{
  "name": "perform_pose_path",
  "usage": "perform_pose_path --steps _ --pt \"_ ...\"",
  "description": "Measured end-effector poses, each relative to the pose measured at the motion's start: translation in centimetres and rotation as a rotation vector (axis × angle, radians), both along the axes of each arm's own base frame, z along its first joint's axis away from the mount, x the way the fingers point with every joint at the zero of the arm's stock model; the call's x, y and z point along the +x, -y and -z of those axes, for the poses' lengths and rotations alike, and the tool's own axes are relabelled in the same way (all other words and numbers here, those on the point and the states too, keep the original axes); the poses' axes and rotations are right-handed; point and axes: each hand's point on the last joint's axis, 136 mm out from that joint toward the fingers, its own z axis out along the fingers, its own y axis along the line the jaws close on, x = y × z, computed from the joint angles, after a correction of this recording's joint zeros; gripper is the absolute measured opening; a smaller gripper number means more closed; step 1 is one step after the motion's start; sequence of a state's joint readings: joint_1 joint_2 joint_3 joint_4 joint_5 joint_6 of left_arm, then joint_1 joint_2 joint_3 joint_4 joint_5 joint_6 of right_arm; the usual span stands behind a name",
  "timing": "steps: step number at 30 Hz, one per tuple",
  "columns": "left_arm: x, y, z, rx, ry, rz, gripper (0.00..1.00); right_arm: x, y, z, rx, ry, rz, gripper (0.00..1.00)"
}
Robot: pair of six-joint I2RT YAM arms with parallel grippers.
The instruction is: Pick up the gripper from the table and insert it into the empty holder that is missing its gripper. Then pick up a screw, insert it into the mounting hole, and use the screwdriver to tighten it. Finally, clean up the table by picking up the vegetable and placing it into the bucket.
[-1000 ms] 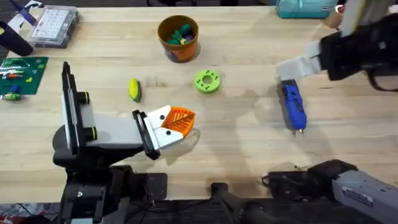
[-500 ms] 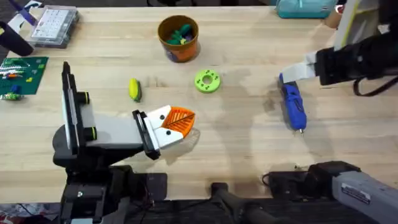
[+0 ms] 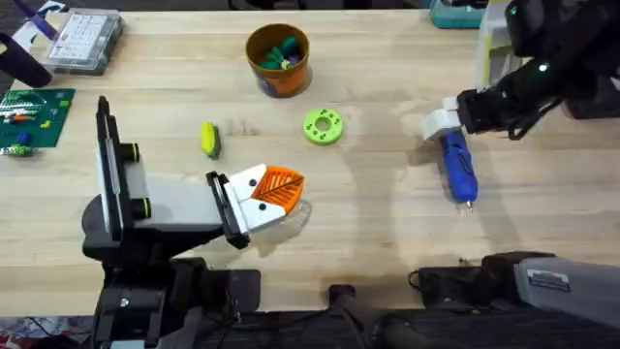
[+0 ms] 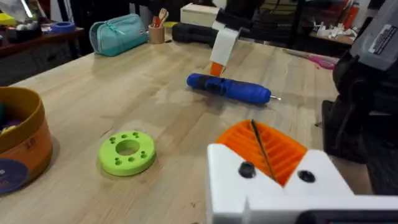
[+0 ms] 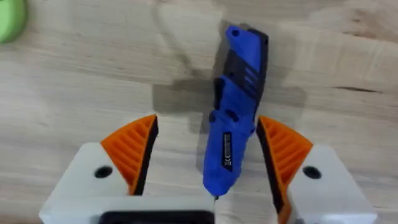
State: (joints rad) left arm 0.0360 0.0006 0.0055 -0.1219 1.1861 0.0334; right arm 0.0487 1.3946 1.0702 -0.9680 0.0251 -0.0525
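A black trigger point(image 5: 219, 92) juts out of the blue screwdriver's handle, so I expect the screwdriver's bit end point(image 3: 470, 202) to light up when I squeeze the handle.
The blue screwdriver point(image 3: 457, 167) lies flat on the table point(image 3: 387, 223) at the right, bit toward the front edge. My right gripper point(image 3: 441, 125) hangs open over its rear end. In the right wrist view the screwdriver point(image 5: 233, 130) lies between the orange pads point(image 5: 134, 149), with a gap on each side. My left gripper point(image 3: 291, 186) rests low at centre-left, shut and empty, its pads point(image 4: 261, 146) pressed together. The yellow vegetable point(image 3: 208, 140) lies left of centre. The orange-brown bucket point(image 3: 278, 60) stands at the back, small green and blue pieces inside. The holder and the screw are out of view.
A lime-green disc with holes point(image 3: 323, 126) sits between the bucket and the screwdriver. A clear parts box point(image 3: 85, 39) and a green board point(image 3: 31, 116) lie at the far left. A teal pouch point(image 3: 463, 12) is at the back right.
My right gripper has swung left and down, from behind the screwdriver to over its rear end. The screwdriver and the left arm have not moved.
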Motion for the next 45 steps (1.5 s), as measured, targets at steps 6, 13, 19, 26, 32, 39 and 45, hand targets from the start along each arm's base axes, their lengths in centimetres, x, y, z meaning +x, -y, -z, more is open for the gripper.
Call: perform_pose_path --steps 6,13,19,26,32,39,45 --pt "0.0 0.0 0.0 0.0 0.0 0.0 0.007 0.2 1.8 1.9 -0.002 -0.066 0.066 0.961" --pt "0.0 0.0 0.0 0.0 0.0 0.0 0.007 0.2 2.0 4.2 -0.006 -0.144 0.061 0.961" --pt "0.0 0.0 0.0 0.0 0.0 0.0 0.007 0.8 2.1 6.5 -0.009 -0.191 0.051 0.961" --pt "0.0 0.0 0.0 0.0 0.0 0.0 0.007 1.6 2.1 7.3 -0.009 -0.181 0.051 0.96" --pt "0.0 0.0 0.0 0.0 0.0 0.0 0.007 1.8 2.1 7.3 -0.01 -0.17 0.042 0.958" --pt "0.0 0.0 0.0 0.0 0.0 0.0 0.007 1.8 2.3 7.6 -0.011 -0.177 0.032 0.848" --pt "0.0 0.0 0.0 0.0 0.0 0.0 0.007 1.6 3.3 7.6 -0.008 -0.185 0.063 0.809"
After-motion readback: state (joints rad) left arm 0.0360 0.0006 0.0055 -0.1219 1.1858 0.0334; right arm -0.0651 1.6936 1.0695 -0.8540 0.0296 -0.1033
